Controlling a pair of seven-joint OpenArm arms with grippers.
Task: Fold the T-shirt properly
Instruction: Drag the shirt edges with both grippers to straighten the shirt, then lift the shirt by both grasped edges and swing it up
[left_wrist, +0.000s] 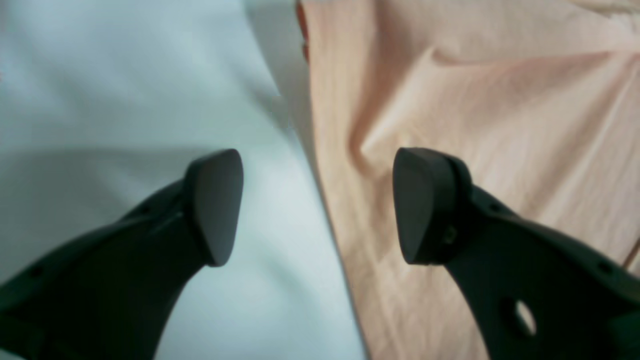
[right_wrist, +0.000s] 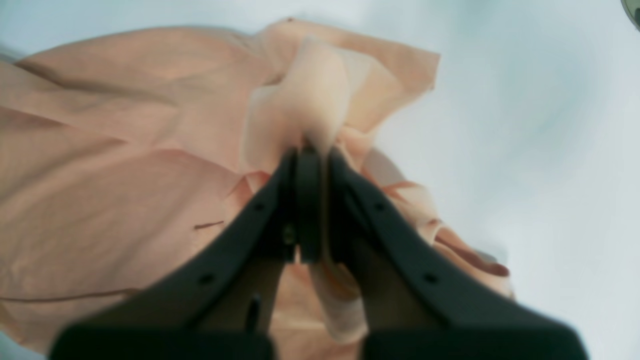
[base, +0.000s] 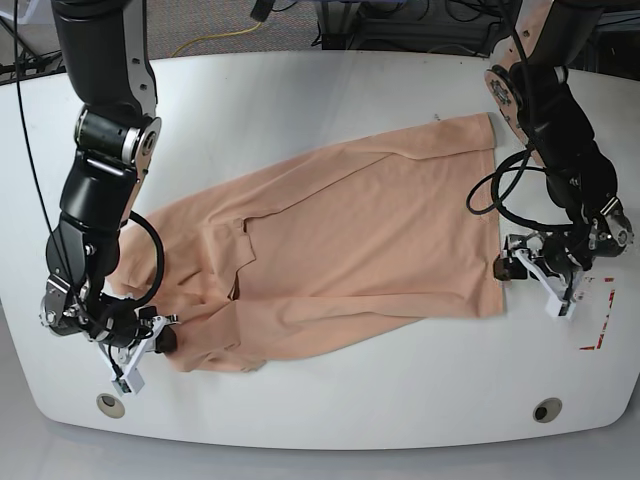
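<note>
The peach T-shirt (base: 355, 235) will pull into a tight piece of cloth with cloth trailing when the robot lifts, because a long loose fold (base: 345, 315) runs along the T-shirt's near edge.
The peach T-shirt (base: 350, 240) lies spread diagonally on the white table, collar end at the lower left, hem at the right. My left gripper (base: 507, 270) is open at the hem's lower right corner. In the left wrist view the left gripper (left_wrist: 317, 207) straddles the shirt's (left_wrist: 475, 100) edge, with one finger over bare table and the other over cloth. My right gripper (base: 163, 343) is at the shirt's lower left corner. In the right wrist view the right gripper (right_wrist: 310, 152) is shut on a bunched fold of the shirt (right_wrist: 125, 150).
The white table (base: 330, 100) has a rounded front edge with two round holes (base: 547, 410) (base: 106, 404). Red tape marks (base: 598, 320) lie at the right, beside my left gripper. Cables and floor lie beyond the far edge.
</note>
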